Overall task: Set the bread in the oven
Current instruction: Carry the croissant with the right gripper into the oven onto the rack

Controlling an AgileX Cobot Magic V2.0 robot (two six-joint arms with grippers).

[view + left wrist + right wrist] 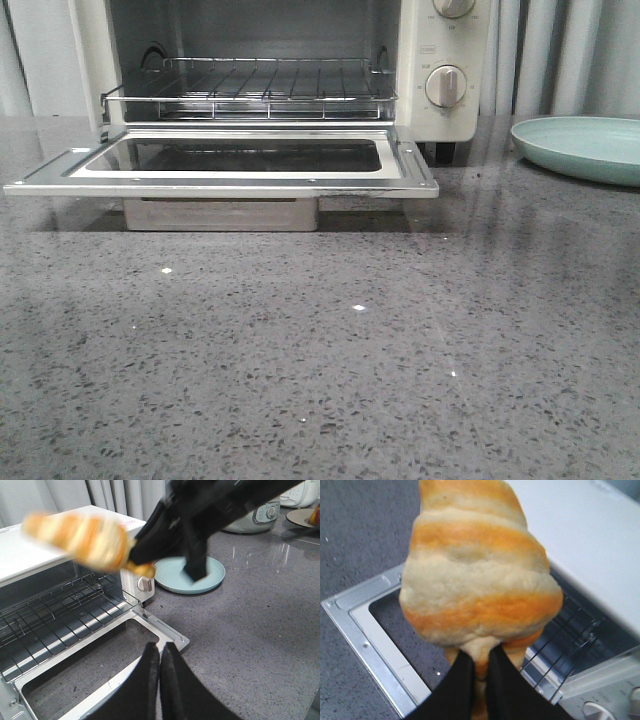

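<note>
My right gripper should keep moving in until the bread (480,575) rests on the wire rack (262,84), because it holds the bread around its middle and the rack is clear.
The cream-white oven (440,110) stands at the back with its glass door (230,165) dropped open and the wire rack (250,88) bare. My right gripper (481,655) is shut around the middle of the bread (477,580), a golden-orange roll with cream stripes. It holds it in the air above the open door and rack. In the left wrist view the bread (82,537) is blurred above the oven's top front edge, held by the right arm (200,515). My left gripper (159,650) is shut and empty above the door's right corner. Neither gripper shows in the front view.
A pale green plate (585,148) lies right of the oven, also in the left wrist view (200,577). A rice cooker (257,515) and another dish (305,517) stand further off. The counter (320,360) is grey speckled stone.
</note>
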